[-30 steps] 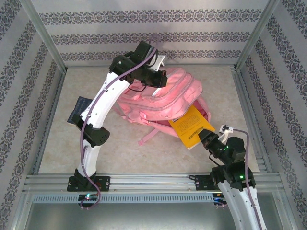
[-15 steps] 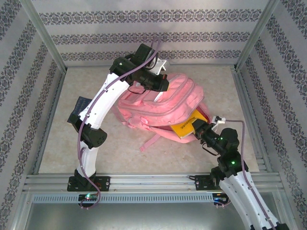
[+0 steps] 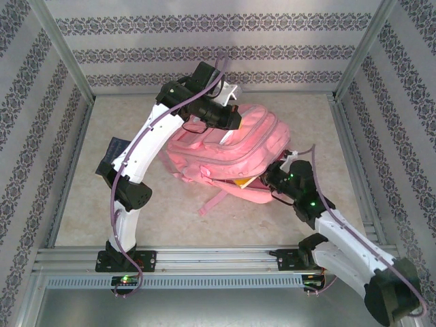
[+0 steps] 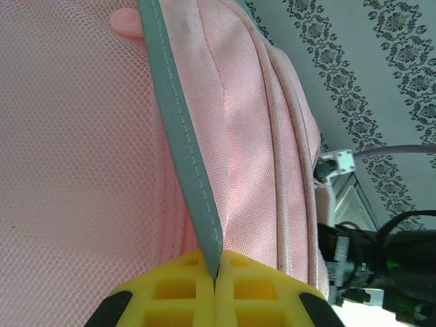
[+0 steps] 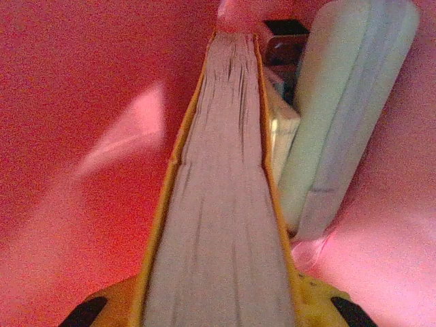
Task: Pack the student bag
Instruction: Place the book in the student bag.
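The yellow book (image 5: 230, 116) points straight into the open bag (image 5: 237, 19) next to the padded item, so my right gripper keeps pushing the book further in until it is fully inside.
The pink student bag (image 3: 235, 146) lies mid-table with its mouth facing right. My left gripper (image 3: 234, 120) is above its far side, shut on the bag's grey edge trim (image 4: 185, 160), which it holds up between the yellow fingers (image 4: 170, 293). My right gripper (image 3: 270, 179) is at the bag's mouth, shut on a thick yellow-covered book (image 5: 221, 204). The book reaches deep into the red-pink inside of the bag (image 5: 82, 102). From above, just a yellow sliver of the book (image 3: 242, 182) sticks out under the flap.
Inside the bag, a pale green-white padded item (image 5: 344, 102) lies right of the book, with a dark object (image 5: 286, 28) at the back. A dark blue flat thing (image 3: 113, 154) lies on the table behind the left arm. Metal frame rails (image 3: 351, 136) and patterned walls enclose the table.
My right arm has pushed forward and left, carrying the yellow book from outside the bag's mouth to almost wholly inside. The left gripper has kept its hold on the trim.
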